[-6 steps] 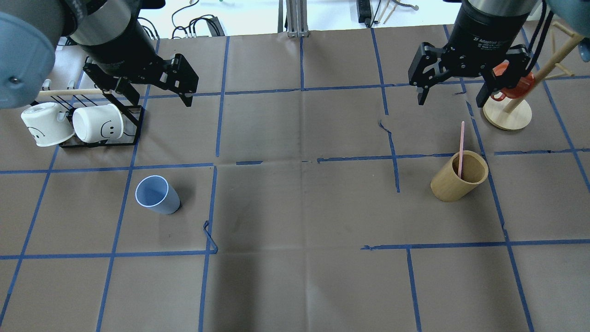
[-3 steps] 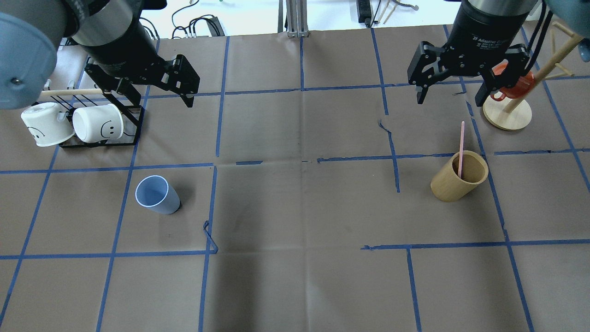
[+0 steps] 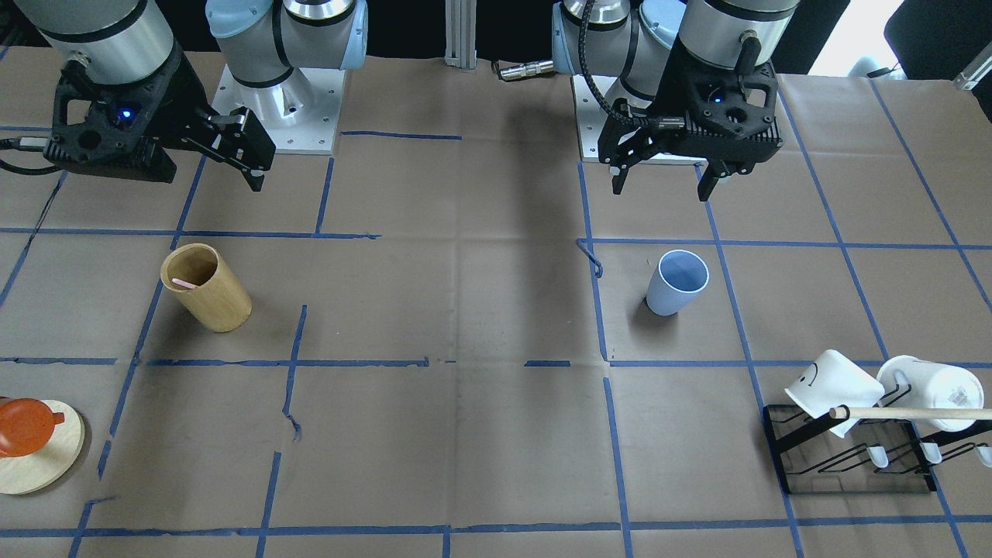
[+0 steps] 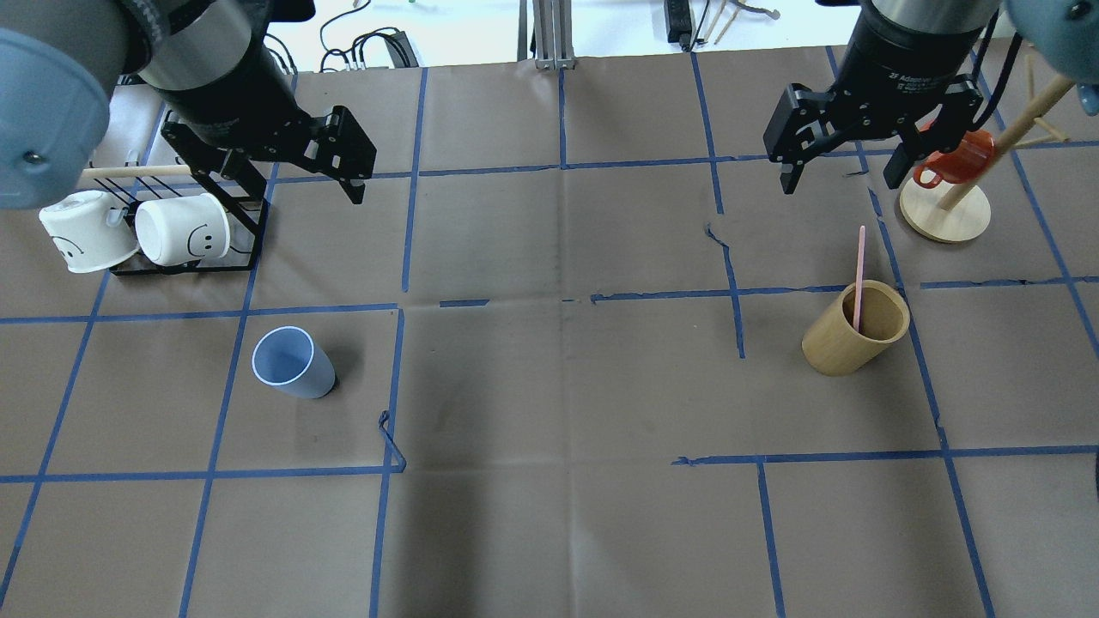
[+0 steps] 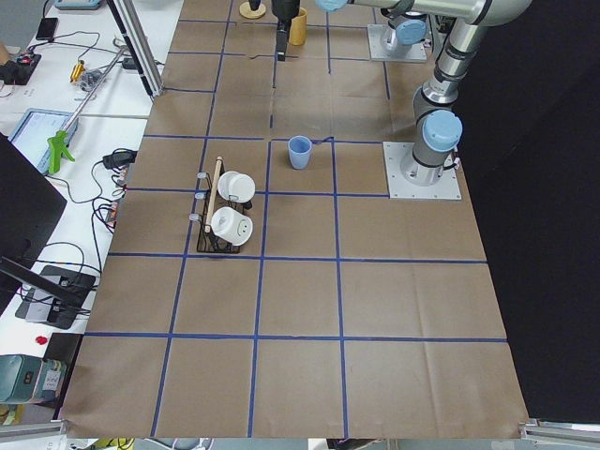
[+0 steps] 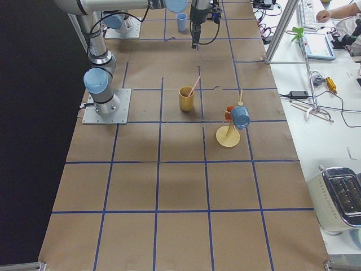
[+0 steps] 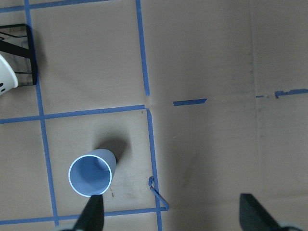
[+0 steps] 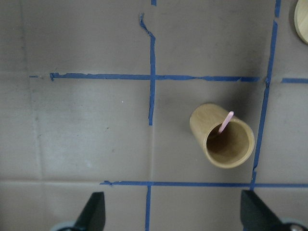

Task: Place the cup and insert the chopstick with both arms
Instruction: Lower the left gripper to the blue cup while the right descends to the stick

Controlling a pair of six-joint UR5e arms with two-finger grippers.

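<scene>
The pink chopstick [image 3: 185,284] leans loosely in the cylinder's wide opening [image 3: 191,266], so it will slip out freely as I raise it and the tan wooden cylinder will stay standing.
The light blue cup [image 4: 292,365] stands upright and empty on the left half of the table; it also shows in the front view [image 3: 676,281] and the left wrist view [image 7: 91,173]. The pink chopstick [image 4: 859,273] leans inside a tan wooden cylinder [image 4: 854,330] on the right half, and shows in the right wrist view [image 8: 225,121]. My left gripper [image 4: 296,184] is open and empty, hovering high beyond the cup. My right gripper [image 4: 841,182] is open and empty, hovering high beyond the cylinder.
A black rack [image 4: 185,253] with two white smiley mugs [image 4: 182,228] and a long wooden dowel stands at the far left. A wooden mug tree [image 4: 944,215] with a red mug [image 4: 957,163] stands at the far right. Blue tape lines cross the brown paper.
Both grippers have shifted only slightly; the right one has turned a little off the red mug. The cup and the chopstick have not moved.
</scene>
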